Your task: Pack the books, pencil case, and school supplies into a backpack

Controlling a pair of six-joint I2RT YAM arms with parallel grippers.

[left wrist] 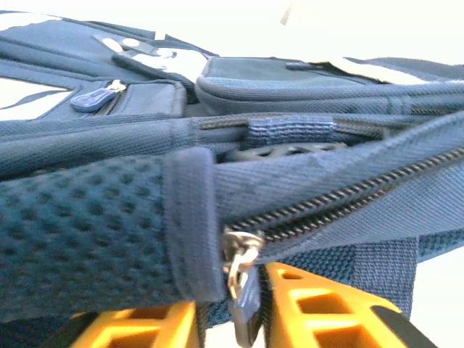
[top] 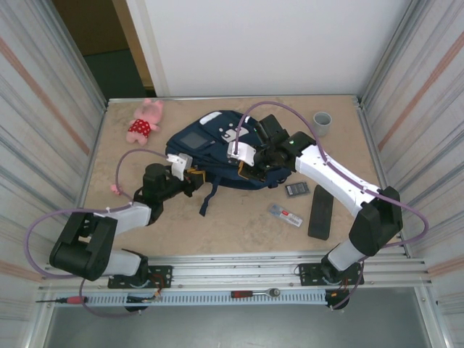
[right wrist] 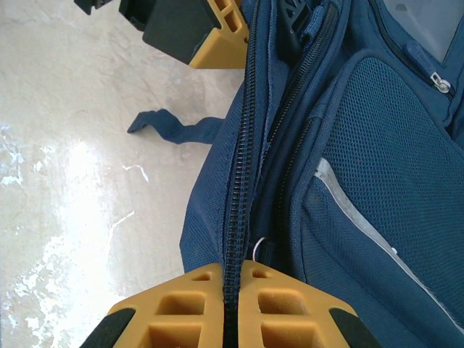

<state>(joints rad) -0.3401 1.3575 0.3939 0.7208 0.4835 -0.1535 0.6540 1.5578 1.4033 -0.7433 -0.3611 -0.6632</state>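
My left gripper should move the zipper pull along the zipper tape [right wrist: 238, 188] toward my right gripper, because the zipper pull is up against the piece of fabric at the zipper's end [left wrist: 196, 225].
The navy backpack [top: 210, 141] lies flat at mid-table. Its zipper pull [left wrist: 245, 286] hangs between the orange fingers of my left gripper [left wrist: 233, 310], which is closing on it at the bag's near left edge [top: 194, 176]. At the bag's near right edge [top: 250, 168], my right gripper [right wrist: 232, 272] is shut on the zipper tape [right wrist: 238, 181] of the backpack [right wrist: 377, 145]. The black pencil case [top: 321, 212] lies on the table to the right. Beside it are a small dark grey rectangle [top: 297, 190] and a clear pack with a red label [top: 286, 214]. The books are out of view.
A pink plush toy [top: 145, 122] lies at the back left and a grey cup [top: 322, 122] stands at the back right. A loose blue strap [top: 206, 199] trails from the bag toward the front. Metal walls close both sides. My left gripper's fingers [right wrist: 217, 32] show at the top of the right wrist view.
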